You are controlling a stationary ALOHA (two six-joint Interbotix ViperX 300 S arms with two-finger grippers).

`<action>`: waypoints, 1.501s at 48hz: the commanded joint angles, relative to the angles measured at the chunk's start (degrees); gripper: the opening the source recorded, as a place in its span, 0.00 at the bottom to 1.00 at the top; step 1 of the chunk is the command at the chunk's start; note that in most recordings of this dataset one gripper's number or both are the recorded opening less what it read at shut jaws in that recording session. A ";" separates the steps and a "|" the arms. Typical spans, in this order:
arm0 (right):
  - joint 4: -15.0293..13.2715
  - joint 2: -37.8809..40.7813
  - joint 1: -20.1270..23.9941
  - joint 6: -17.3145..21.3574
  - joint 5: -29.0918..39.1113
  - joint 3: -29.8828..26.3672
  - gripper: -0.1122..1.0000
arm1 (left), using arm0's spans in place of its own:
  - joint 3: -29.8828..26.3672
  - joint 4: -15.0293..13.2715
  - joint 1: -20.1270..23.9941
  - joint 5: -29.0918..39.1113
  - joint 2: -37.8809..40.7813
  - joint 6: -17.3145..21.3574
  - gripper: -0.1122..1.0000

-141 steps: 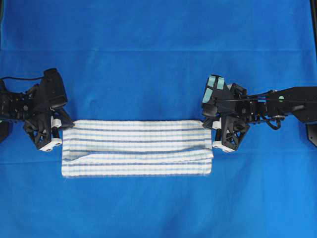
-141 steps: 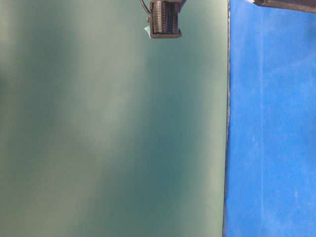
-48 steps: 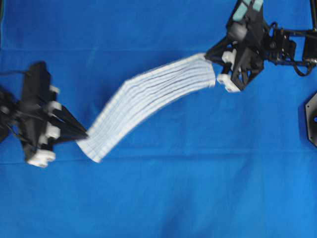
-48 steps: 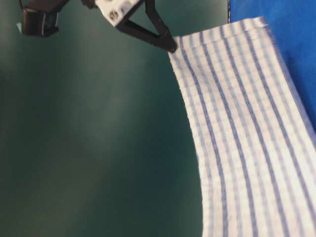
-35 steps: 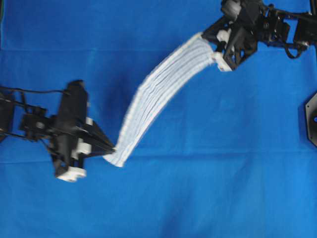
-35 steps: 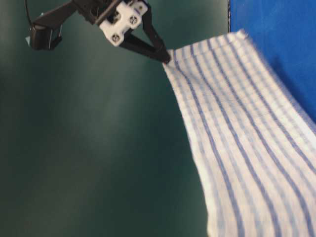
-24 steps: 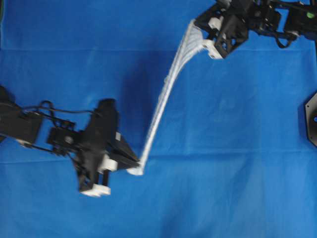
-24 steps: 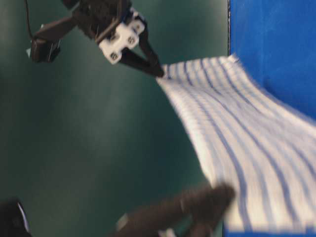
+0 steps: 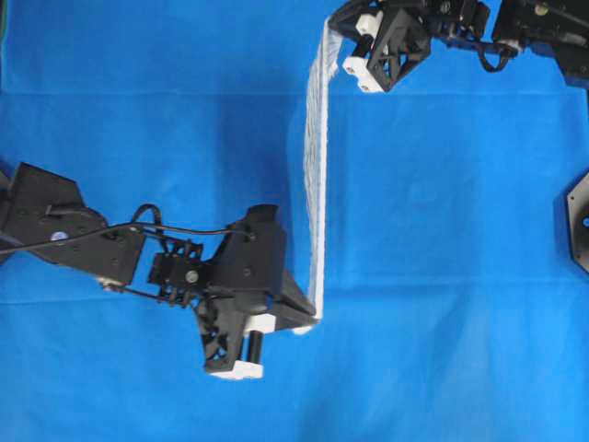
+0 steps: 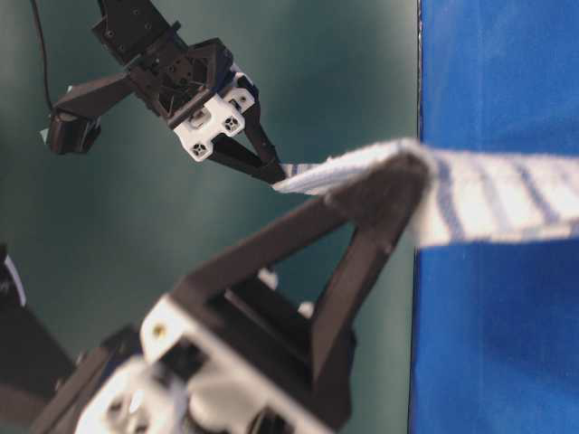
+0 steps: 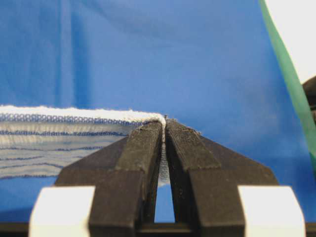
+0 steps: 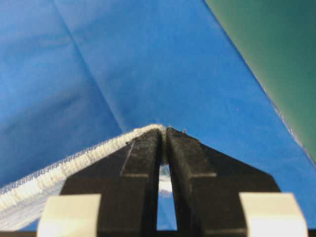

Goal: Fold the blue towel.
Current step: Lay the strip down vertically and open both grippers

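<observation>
The white towel with blue stripes hangs edge-on and tight from both raised grippers, so next I lower its hem and spread the towel flat over the bright-blue covering before folding.
The towel, white with thin blue stripes, is held above the table, stretched taut between both grippers. From overhead it shows edge-on as a narrow strip running from the back to the front. My left gripper is shut on its near end, and the hem sits pinched between the pads, the cloth trailing left. My right gripper is shut on the far end at the back edge; the hem runs from its tips. At table level the left gripper looms close, with the right gripper behind.
A plain bright-blue covering spreads over the whole table. A dark arm mount sits at the right edge. The left arm reaches in from the left. A green wall fills the left of the table-level view.
The left gripper has swung right toward the front middle and the right gripper left along the back. The towel has turned from a slanted band to a straight front-to-back line.
</observation>
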 commanded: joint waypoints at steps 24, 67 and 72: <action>-0.26 -11.78 -2.99 0.62 2.72 10.90 0.16 | -18.37 0.09 0.88 -2.29 13.71 7.21 0.11; -0.26 10.99 -0.53 -0.09 -2.02 -4.66 0.16 | 7.29 -0.35 -0.18 -9.67 3.52 -2.46 0.11; -0.26 10.99 -0.44 -0.26 -1.93 -4.48 0.16 | 7.12 -0.26 -0.09 -9.67 3.96 -2.37 0.12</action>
